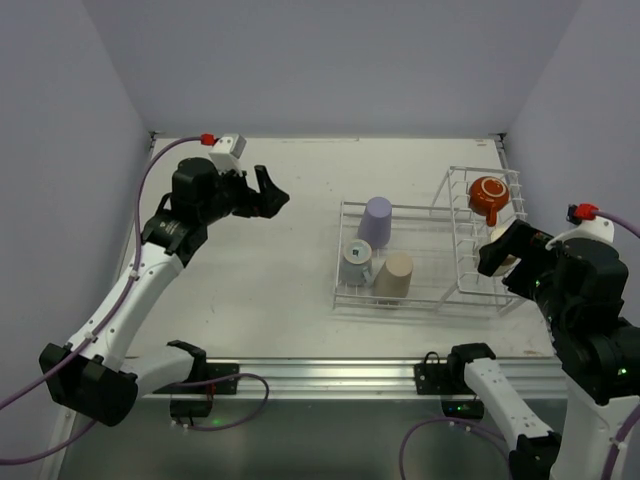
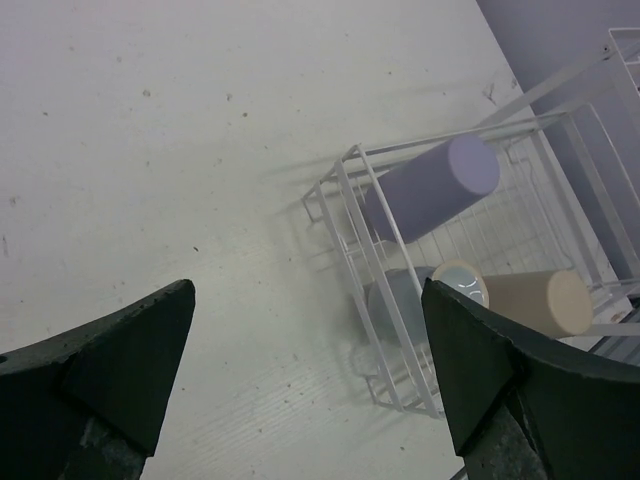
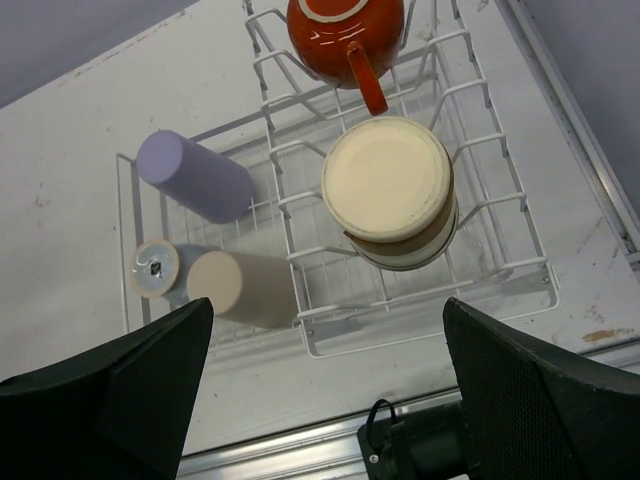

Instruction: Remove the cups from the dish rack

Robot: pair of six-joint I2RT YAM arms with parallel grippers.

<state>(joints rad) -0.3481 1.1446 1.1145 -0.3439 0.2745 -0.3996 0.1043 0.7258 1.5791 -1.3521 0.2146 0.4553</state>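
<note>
The upside-down cream cup (image 3: 390, 185) sits in the basket (image 1: 470, 232) too far away for the robot's left gripper, so next the right gripper lifts it out and passes it over.
The white wire dish rack (image 1: 420, 208) stands right of centre. Its low tray holds an upside-down lavender tumbler (image 1: 378, 221), a blue-grey cup (image 1: 356, 262) and a beige tumbler (image 1: 393, 276). The orange-red mug (image 1: 489, 196) sits in the upright basket. My left gripper (image 1: 268, 193) is open and empty, left of the rack, above the table. My right gripper (image 1: 505, 262) is open and empty, above the basket's near end. The left wrist view shows the rack (image 2: 345, 165), lavender tumbler (image 2: 430, 188) and beige tumbler (image 2: 540, 300). The right wrist view shows the mug (image 3: 345, 35).
A cream cup (image 3: 390, 185) lies upside down in the basket just near of the mug, under my right gripper (image 3: 328, 310). Walls enclose the table at the left, back and right. A metal rail (image 1: 330, 375) runs along the near edge.
</note>
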